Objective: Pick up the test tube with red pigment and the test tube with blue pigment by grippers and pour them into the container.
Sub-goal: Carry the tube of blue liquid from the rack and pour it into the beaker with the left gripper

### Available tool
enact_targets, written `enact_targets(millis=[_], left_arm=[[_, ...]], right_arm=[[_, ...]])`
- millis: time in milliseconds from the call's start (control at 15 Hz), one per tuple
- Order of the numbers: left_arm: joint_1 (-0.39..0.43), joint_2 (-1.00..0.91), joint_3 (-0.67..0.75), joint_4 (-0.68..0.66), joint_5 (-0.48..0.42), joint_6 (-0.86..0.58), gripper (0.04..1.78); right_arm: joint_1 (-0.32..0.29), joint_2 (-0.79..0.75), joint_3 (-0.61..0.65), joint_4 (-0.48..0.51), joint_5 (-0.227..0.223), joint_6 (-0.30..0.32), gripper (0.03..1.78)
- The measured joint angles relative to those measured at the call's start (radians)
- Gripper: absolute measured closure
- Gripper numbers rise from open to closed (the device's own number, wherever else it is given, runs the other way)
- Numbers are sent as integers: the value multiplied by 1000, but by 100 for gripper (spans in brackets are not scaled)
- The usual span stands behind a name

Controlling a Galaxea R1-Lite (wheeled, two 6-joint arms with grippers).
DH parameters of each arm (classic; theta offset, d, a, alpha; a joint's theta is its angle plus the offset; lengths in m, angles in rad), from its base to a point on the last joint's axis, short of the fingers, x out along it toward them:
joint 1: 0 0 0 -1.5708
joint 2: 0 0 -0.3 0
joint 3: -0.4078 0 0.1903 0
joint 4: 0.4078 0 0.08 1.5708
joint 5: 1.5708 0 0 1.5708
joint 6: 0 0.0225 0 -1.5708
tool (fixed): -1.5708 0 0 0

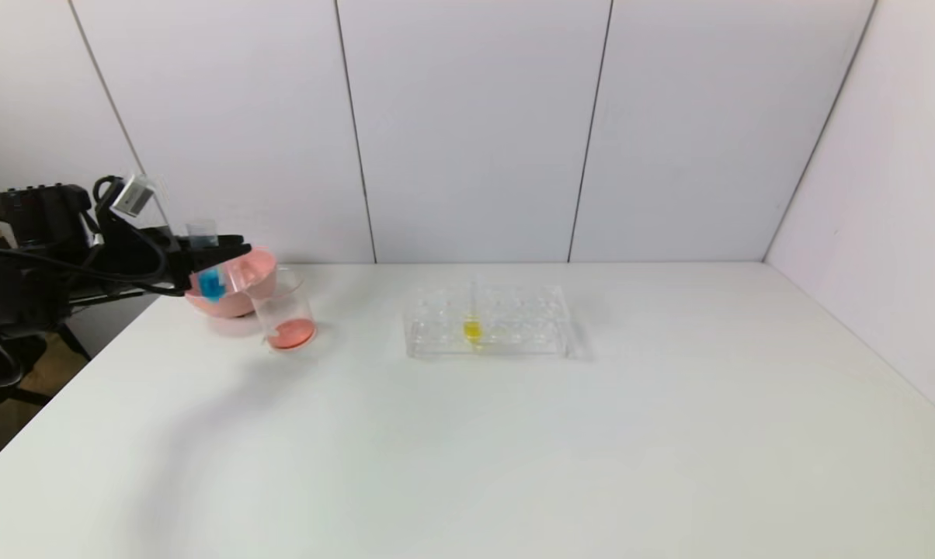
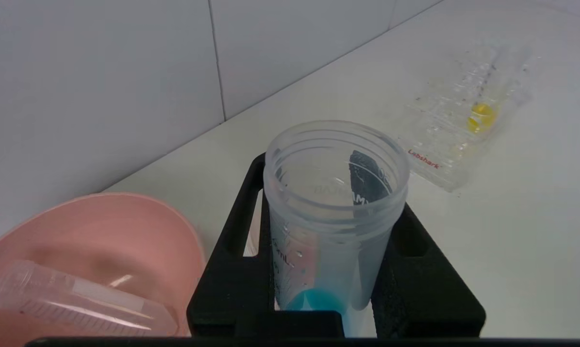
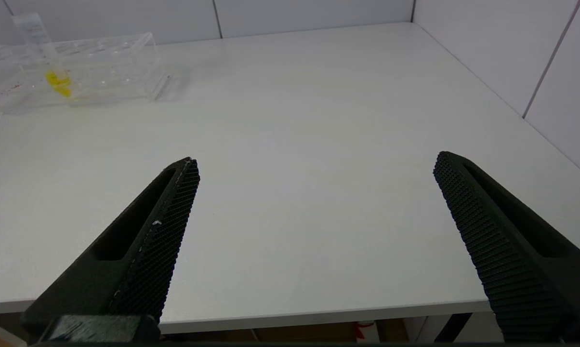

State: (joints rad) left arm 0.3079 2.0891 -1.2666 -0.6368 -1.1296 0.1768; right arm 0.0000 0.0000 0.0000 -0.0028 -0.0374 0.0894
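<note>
The blue test tube is upright, its opening (image 1: pixel 202 225) short of the container's rim. Next, I lift my left gripper and tip the test tube's opening over the container (image 1: pixel 278 279).
My left gripper (image 1: pixel 238 250) is shut on the test tube with blue pigment (image 1: pixel 211 283) and holds it roughly upright above the table's far left, in front of the pink bowl and just left of the container (image 1: pixel 285 314). The container is a clear beaker with red liquid at its bottom. In the left wrist view the tube (image 2: pixel 336 193) sits between the black fingers (image 2: pixel 232 270), its open mouth toward the camera and blue liquid at its tip. No tube holding red liquid shows. My right gripper (image 3: pixel 316 161) is open and empty at the table's front edge.
A pink bowl (image 1: pixel 238 299) stands behind the beaker, and a clear, empty-looking tube (image 2: pixel 78 301) lies in it. A clear tube rack (image 1: pixel 487 322) with one yellow-liquid tube (image 1: pixel 472 330) stands mid-table. The table edge runs close on the left.
</note>
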Motion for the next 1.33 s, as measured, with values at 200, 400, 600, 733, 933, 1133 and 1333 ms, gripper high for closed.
enact_targets(millis=[200, 400, 600, 733, 933, 1133, 1333], left_arm=[[-33, 56, -132, 117, 87, 45, 128], [-48, 85, -250, 344, 211, 239, 128], [-61, 92, -357, 506, 331, 390, 128], [-74, 94, -396, 547, 419, 484, 128], [-94, 90, -424, 584, 466, 567, 128], [-105, 70, -448, 692, 466, 663, 128], [-113, 42, -538, 901, 470, 738, 128]], right_arm=[[0, 0, 0, 0, 0, 0, 4], [0, 0, 0, 0, 0, 0, 4], [0, 0, 0, 0, 0, 0, 4], [0, 0, 0, 0, 0, 0, 4], [0, 0, 0, 0, 0, 0, 4], [0, 0, 0, 0, 0, 0, 4], [0, 0, 0, 0, 0, 0, 4]])
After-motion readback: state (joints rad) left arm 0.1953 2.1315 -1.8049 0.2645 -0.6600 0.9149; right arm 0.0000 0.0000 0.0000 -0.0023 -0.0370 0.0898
